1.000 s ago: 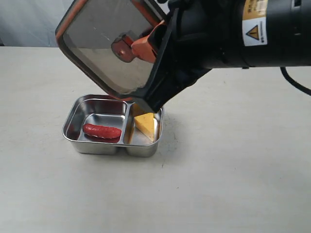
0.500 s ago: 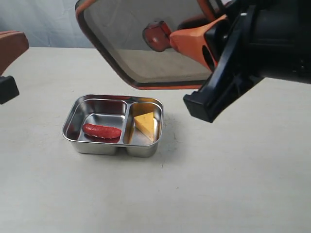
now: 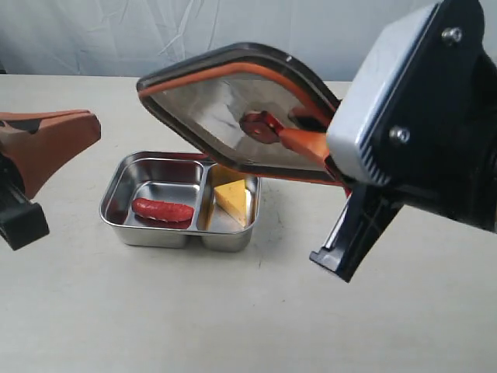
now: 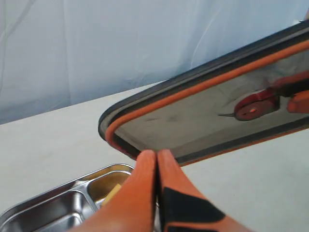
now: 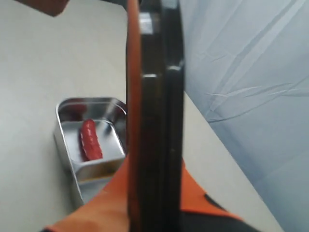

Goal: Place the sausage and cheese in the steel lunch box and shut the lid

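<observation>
Next, I take the lid's loose end (image 3: 151, 90) with my left gripper and make the lid level before closing, because the lid slants (image 3: 213, 116) in my right gripper above the lunch box.
The steel lunch box (image 3: 116, 203) stands open on the table, with the red sausage (image 3: 162, 209) in its left compartment and the yellow cheese (image 3: 231, 198) in its right one. The dark lid (image 3: 221, 101), with an orange seal and a red valve (image 3: 260, 126), hangs tilted above the box's right side. My right gripper (image 3: 301, 134) is shut on the lid's right edge. In the right wrist view the lid (image 5: 154, 87) is edge-on between the orange fingers (image 5: 108, 203), above the sausage (image 5: 90, 139). My left gripper (image 3: 92, 126) is shut and empty, left of the box; its fingertips (image 4: 148, 155) sit just short of the lid (image 4: 203, 108).
The box (image 4: 53, 208) and cheese (image 4: 111, 193) lie below the left gripper. Pale bare table surrounds the box, and a blue-grey cloth backdrop hangs behind. The right arm's large black and grey body (image 3: 419, 132) fills the right of the exterior view.
The lid has swung down and flatter over the box, held by the right gripper. The left gripper has come further in from the left. Sausage, cheese and box have not moved.
</observation>
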`<control>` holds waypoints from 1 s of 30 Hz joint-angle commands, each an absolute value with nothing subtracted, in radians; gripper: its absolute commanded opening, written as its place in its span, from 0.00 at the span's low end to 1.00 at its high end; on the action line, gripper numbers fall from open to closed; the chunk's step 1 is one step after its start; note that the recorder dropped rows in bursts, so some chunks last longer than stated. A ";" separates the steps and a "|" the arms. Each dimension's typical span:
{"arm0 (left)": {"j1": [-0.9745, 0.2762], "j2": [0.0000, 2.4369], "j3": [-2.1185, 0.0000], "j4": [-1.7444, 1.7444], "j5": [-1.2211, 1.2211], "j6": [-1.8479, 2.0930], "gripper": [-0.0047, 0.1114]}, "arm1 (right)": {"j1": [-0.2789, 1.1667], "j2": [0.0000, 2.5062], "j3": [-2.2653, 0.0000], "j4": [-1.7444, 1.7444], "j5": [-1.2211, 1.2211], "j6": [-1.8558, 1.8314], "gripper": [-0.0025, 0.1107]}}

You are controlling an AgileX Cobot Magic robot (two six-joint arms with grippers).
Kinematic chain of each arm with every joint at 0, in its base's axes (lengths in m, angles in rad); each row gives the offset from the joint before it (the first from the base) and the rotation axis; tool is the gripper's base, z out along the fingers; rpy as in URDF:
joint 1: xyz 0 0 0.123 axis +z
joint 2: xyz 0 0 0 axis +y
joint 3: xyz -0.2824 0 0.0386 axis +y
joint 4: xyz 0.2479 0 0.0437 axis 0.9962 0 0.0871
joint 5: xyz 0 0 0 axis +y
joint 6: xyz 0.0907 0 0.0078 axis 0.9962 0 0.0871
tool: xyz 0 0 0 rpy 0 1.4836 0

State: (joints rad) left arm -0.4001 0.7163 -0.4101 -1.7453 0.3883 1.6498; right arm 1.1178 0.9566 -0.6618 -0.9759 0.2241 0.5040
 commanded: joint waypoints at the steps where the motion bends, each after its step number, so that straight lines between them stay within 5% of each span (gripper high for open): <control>1: -0.401 0.707 -0.402 -1.744 0.419 1.643 0.04 | 1.117 0.951 -0.653 -1.120 0.357 0.510 0.01; 26: -0.401 0.705 -0.410 -1.742 0.318 1.896 0.04 | 1.118 1.136 -0.653 -1.490 0.493 0.538 0.01; 30: -0.401 0.705 -0.410 -1.744 0.311 1.891 0.04 | 1.118 1.111 -0.651 -1.489 0.366 0.631 0.01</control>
State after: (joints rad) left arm -0.4001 0.7142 -0.4056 -1.7288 0.3248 1.8958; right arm 1.1178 1.1332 -0.6536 -1.4811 0.4471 0.5727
